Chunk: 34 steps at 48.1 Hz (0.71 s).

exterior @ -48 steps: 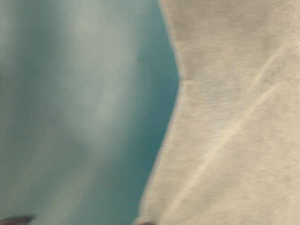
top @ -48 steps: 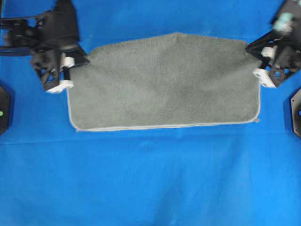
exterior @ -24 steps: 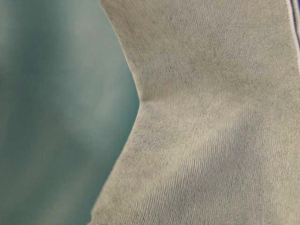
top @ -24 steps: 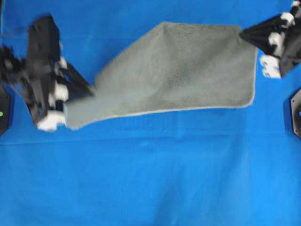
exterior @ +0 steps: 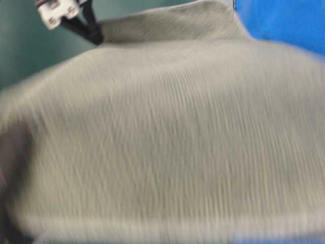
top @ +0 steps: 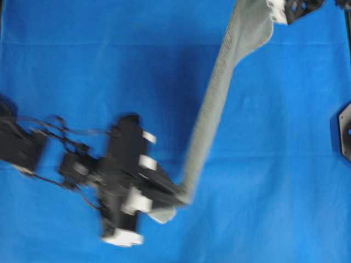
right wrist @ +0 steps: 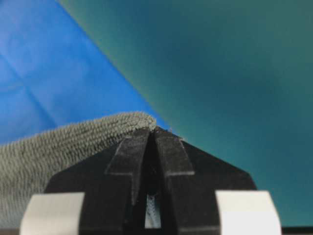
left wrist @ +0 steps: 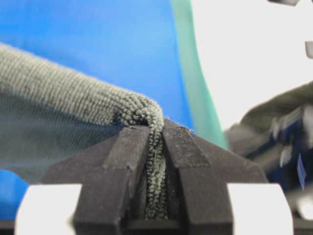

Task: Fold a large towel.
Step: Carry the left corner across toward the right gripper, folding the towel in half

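My two grippers are holding up the large towel, which hangs in the air (top: 216,96). Next, my right gripper lowers its corner to lay the towel flat on the blue surface (top: 184,24) before folding.
The grey-green large towel (top: 214,115) hangs lifted off the blue surface, seen edge-on as a narrow band from the top right down to the lower middle. My left gripper (top: 181,201) is shut on its lower corner; the wrist view shows terry cloth (left wrist: 88,98) pinched between the jaws (left wrist: 155,132). My right gripper (top: 279,11) at the top right edge is shut on the other corner (right wrist: 73,142), with cloth at the jaw tips (right wrist: 152,129). In the table-level view the towel (exterior: 167,137) fills the frame, blurred, with a gripper's fingers (exterior: 89,30) at its top left.
The blue cloth surface (top: 82,71) covers the table. A black arm base (top: 345,137) sits at the right edge. The left arm body (top: 33,148) stretches across the lower left.
Both grippers have raised the towel off the surface. The left gripper swung down and right towards the front middle; the right gripper moved back to the top edge. The towel now hangs between them.
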{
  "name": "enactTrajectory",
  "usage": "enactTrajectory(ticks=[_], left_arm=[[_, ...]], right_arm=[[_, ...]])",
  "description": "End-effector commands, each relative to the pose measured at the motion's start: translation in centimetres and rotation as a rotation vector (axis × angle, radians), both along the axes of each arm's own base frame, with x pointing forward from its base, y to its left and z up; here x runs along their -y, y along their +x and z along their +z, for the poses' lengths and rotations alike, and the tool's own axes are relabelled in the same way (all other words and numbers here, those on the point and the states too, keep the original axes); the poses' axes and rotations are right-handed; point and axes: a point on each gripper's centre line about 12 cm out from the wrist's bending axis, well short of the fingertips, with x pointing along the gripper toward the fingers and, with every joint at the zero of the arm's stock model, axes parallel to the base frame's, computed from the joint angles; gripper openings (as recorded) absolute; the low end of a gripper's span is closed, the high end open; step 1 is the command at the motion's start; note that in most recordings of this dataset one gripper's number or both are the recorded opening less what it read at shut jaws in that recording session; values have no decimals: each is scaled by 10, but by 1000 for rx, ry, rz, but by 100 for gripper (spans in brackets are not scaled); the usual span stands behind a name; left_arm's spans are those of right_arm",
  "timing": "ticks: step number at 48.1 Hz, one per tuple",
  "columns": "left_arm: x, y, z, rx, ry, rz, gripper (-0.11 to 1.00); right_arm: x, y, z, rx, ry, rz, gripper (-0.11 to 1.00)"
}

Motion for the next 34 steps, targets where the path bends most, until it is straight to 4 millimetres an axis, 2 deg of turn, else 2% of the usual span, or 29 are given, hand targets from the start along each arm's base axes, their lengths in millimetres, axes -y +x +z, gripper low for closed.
enactTrajectory(ticks=[1,10,15,21,29,34], left_arm=[[23,19,20,67,-23,-35,5],[39,71,28,113,-35,-31,5],[44,90,30,133,-38,-29,5],[48,109,32,160,-50,-23,5],[60,139,30,213,-73,-22,5],[67,151,30,232,-80,-26,5]], right_arm=[[14,8,21,35,-49,-10,3],[25,29,25,46,-57,5,3],[26,28,23,33,-53,-4,3],[19,9,24,4,-49,-34,3],[3,-32,25,-52,-47,-93,3],[-6,-51,26,-62,-45,-120,3]])
